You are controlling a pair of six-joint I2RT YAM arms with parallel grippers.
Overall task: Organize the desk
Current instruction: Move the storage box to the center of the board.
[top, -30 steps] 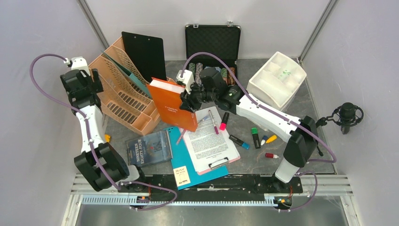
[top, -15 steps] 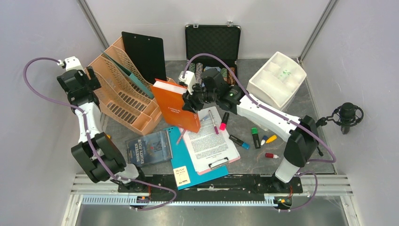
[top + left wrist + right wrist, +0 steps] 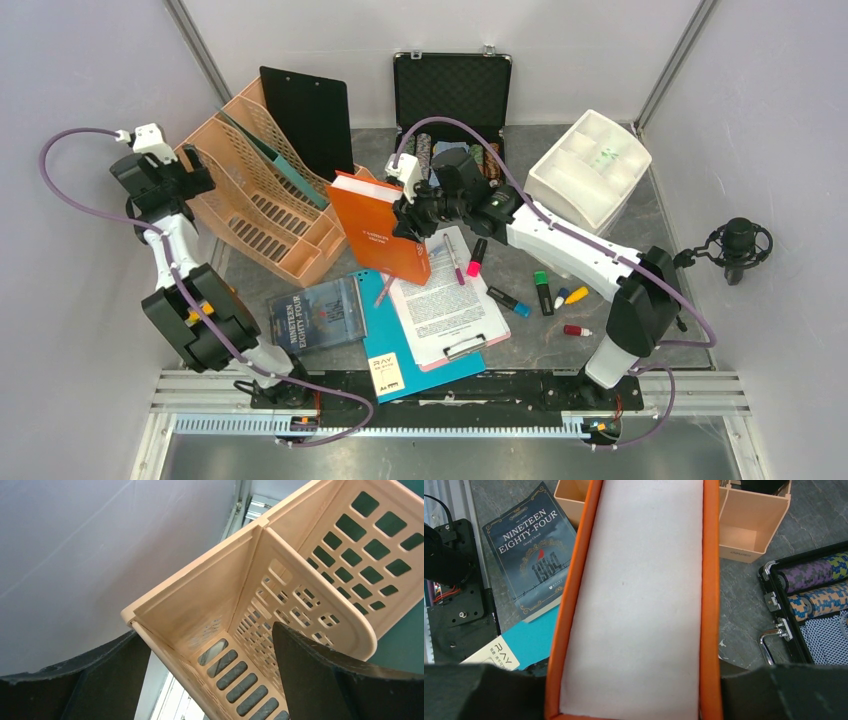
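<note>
The peach file organizer [image 3: 262, 208] is at a slant to the orange book, so the robot's left gripper should turn the organizer's end corner [image 3: 131, 614] square before the book goes in.
The desk [image 3: 620, 335] is a dark grey mottled tabletop. My right gripper [image 3: 408, 215] is shut on an orange book [image 3: 380, 225] and holds it upright on its edge at the desk's middle. In the right wrist view the book's white page edge [image 3: 639, 595] fills the gap between my fingers [image 3: 484, 690]. My left gripper [image 3: 185, 180] is open at the left end of a peach file organizer [image 3: 265, 200]. In the left wrist view the jaws stand wide apart with the organizer's end compartment [image 3: 200, 605] between them. I cannot tell whether they touch it.
A black clipboard [image 3: 310, 110] leans in the organizer. A "Nineteen Eighty-Four" book [image 3: 315, 312], teal folder [image 3: 410, 365], pink clipboard with paper [image 3: 445, 295] and several markers [image 3: 543, 292] lie in front. An open black case [image 3: 452, 95] and white tray [image 3: 588, 165] stand behind.
My left gripper has dropped slightly, staying by the organizer's left end. My right gripper has shifted the orange book slightly right.
</note>
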